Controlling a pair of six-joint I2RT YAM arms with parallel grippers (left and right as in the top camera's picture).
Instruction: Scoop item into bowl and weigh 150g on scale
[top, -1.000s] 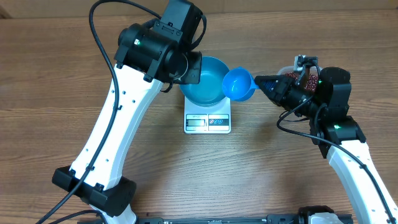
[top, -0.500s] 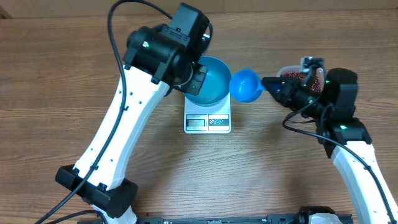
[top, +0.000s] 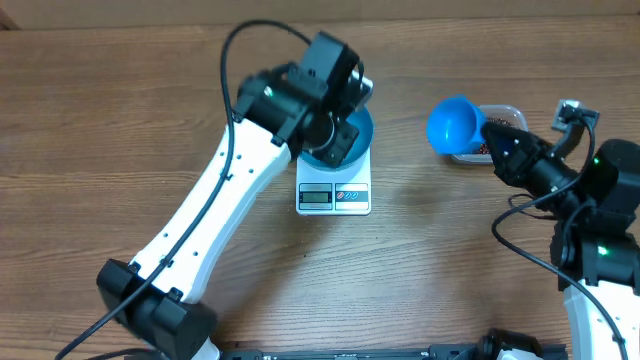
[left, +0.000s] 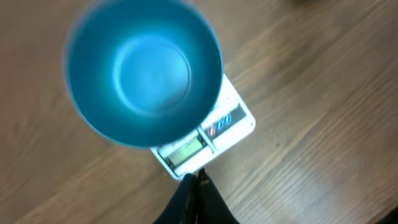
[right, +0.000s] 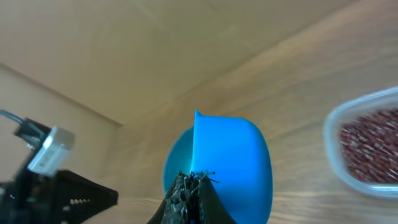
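Observation:
The robot's right gripper should wait with the scoop while the left gripper pushes the scale's buttons before scooping, because the teal bowl is empty on the scale.
The teal bowl stands on the white scale, and its inside shows only smooth blue. My left gripper hangs shut and empty above the scale's front corner; from overhead, that arm's wrist covers the left part of the bowl. My right gripper is shut on the handle of a bright blue scoop. That scoop hangs in the air just left of the clear tub. The red-brown beans lie in the tub. Overhead, the scoop's cup looks empty.
The scale sits mid-table with its display facing the near edge. The left arm slants across the table's left half. The right arm stands at the right edge. A brown wall runs along the back.
My right gripper has carried the scoop to the right, away from the bowl's rim and over to the tub. The left arm has shifted right, over the bowl.

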